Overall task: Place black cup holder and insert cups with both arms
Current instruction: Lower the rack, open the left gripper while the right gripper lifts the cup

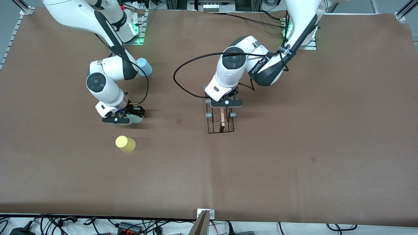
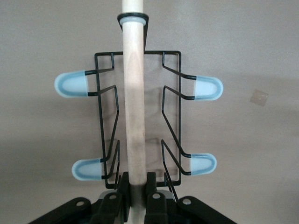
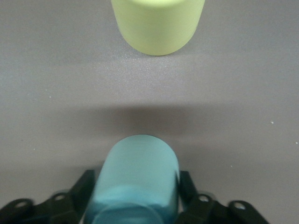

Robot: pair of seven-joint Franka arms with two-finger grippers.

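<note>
The black cup holder's near prongs [image 1: 208, 100] are crowded by my left gripper, which should open and back away before my right gripper inserts the pale grey-green cup [image 1: 136, 118].
My left gripper [image 1: 224, 105] is shut on the light wooden rod handle [image 2: 134, 107] of the black cup holder [image 1: 221, 126], at the middle of the table. The left wrist view shows its black wire frame [image 2: 172, 100] and pale blue capped prongs [image 2: 208, 87]. My right gripper [image 1: 125, 118] is shut on the pale grey-green cup [image 1: 137, 117], low over the table toward the right arm's end. In the right wrist view the fingers [image 3: 187, 184] clamp both sides of this cup [image 3: 140, 168]. The yellow cup [image 1: 125, 144] stands nearer the front camera. It also shows in the right wrist view [image 3: 158, 23].
The light blue cup [image 1: 144, 66] stands farther from the front camera than the right gripper, partly hidden by the right arm. A black cable [image 1: 183, 81] loops over the table beside the left arm. The brown table cover [image 1: 294, 156] spreads wide around the holder.
</note>
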